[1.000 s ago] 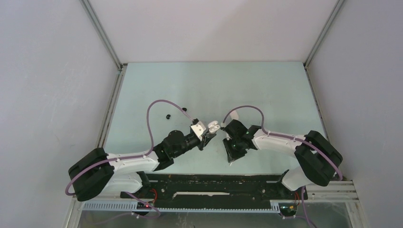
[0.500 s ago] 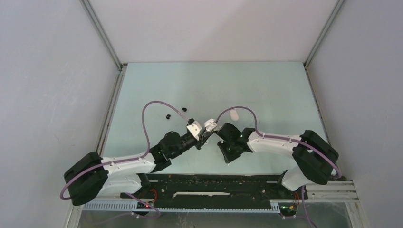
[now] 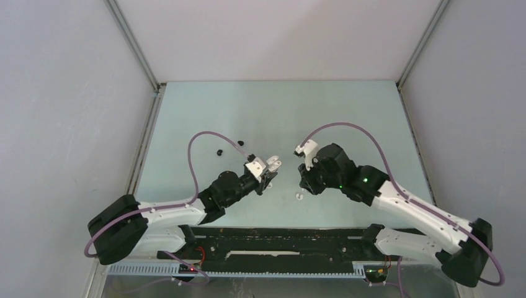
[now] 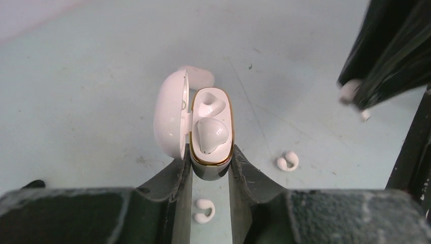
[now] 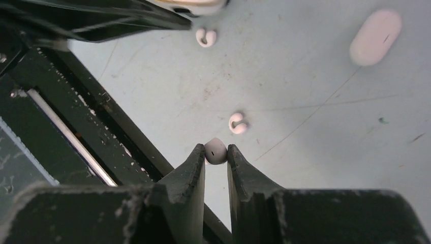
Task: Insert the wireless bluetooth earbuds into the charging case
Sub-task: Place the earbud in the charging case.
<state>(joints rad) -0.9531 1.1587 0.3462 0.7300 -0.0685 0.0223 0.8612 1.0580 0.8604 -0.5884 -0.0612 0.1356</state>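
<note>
My right gripper should swing level and aim the earbud's stem into the empty socket (image 4: 210, 103), since it is pointing down with the earbud (image 4: 349, 91) beside the case.
My left gripper (image 4: 211, 163) is shut on the base of an open white charging case (image 4: 211, 127), held above the table with its lid (image 4: 170, 114) swung left. One white earbud (image 4: 211, 134) lies in the case's nearer socket. My right gripper (image 5: 216, 152) is shut on a small white earbud (image 5: 215, 151) and hangs to the right of the case, apart from it. Two more white earbuds (image 5: 237, 123) (image 5: 206, 36) lie on the table. In the top view the left gripper (image 3: 270, 169) and case (image 3: 273, 164) are at mid-table.
A closed white case (image 5: 375, 36) lies on the pale green table (image 3: 347, 112) beyond the right gripper. Two black earbuds (image 3: 218, 151) (image 3: 240, 142) sit beyond the left arm. The black rail (image 3: 279, 239) runs along the near edge.
My right gripper has drawn back to the right, away from the open case, with the earbud still pinched. The left gripper and case shifted only slightly.
</note>
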